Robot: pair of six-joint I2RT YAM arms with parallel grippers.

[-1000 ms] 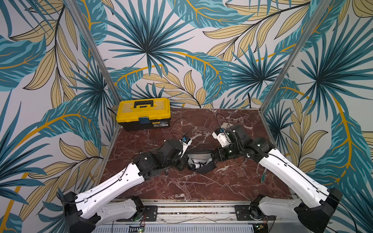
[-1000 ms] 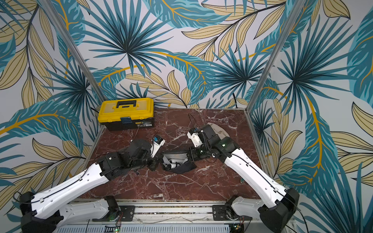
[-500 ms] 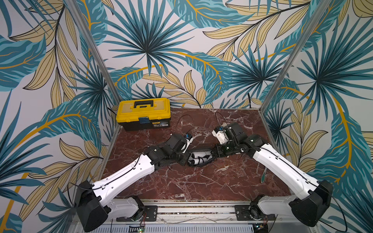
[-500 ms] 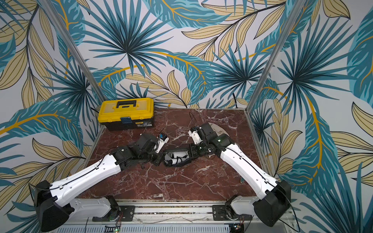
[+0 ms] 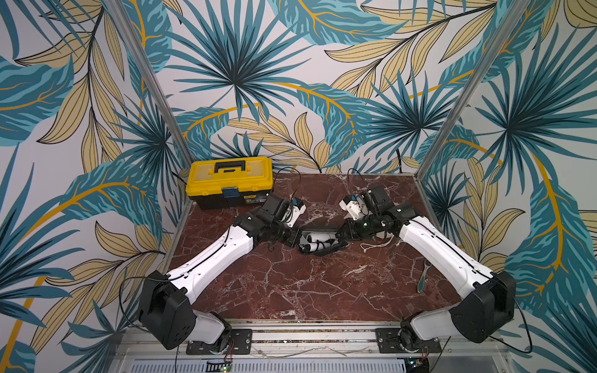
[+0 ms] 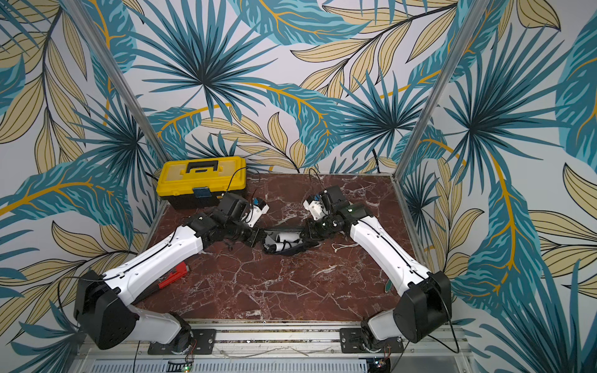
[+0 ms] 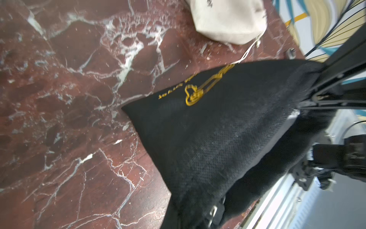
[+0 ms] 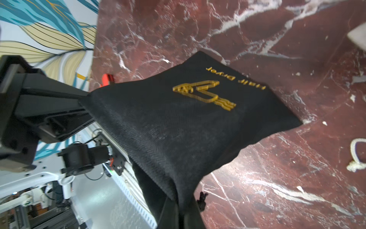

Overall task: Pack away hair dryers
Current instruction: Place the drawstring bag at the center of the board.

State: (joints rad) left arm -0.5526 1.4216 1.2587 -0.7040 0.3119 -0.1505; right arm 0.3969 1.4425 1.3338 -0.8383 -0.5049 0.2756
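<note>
The drawstring's knot (image 8: 202, 200) is hanging loose while my right gripper holds the black bag's rim (image 8: 176, 182). I should let go of the bag's rim and grab the drawstring to close the bag.
A black drawstring bag (image 5: 319, 251) printed "Hair Dryer" hangs stretched between my two grippers over the middle of the marble table. Its mouth faces up, and a white hair dryer (image 5: 315, 239) (image 6: 285, 238) with its black cord lies inside. My left gripper (image 5: 295, 237) (image 7: 210, 216) is shut on the bag's rim at one side. On the opposite rim my right gripper (image 5: 339, 233) (image 8: 179, 214) is shut as well. Both wrist views show the bag's cloth (image 7: 217, 128) (image 8: 198, 119) pulled taut, with one bottom corner on the table.
A yellow toolbox (image 5: 231, 181) stands at the back left. A beige bag (image 7: 227, 19) lies under my right arm, its white cord (image 5: 376, 245) trailing forward. A red tool (image 6: 174, 274) lies under my left arm. A green-handled tool (image 5: 423, 279) sits near the right edge.
Both grippers have carried the bag a little toward the back of the table and lowered it slightly, with the bag's mouth still stretched between them.
</note>
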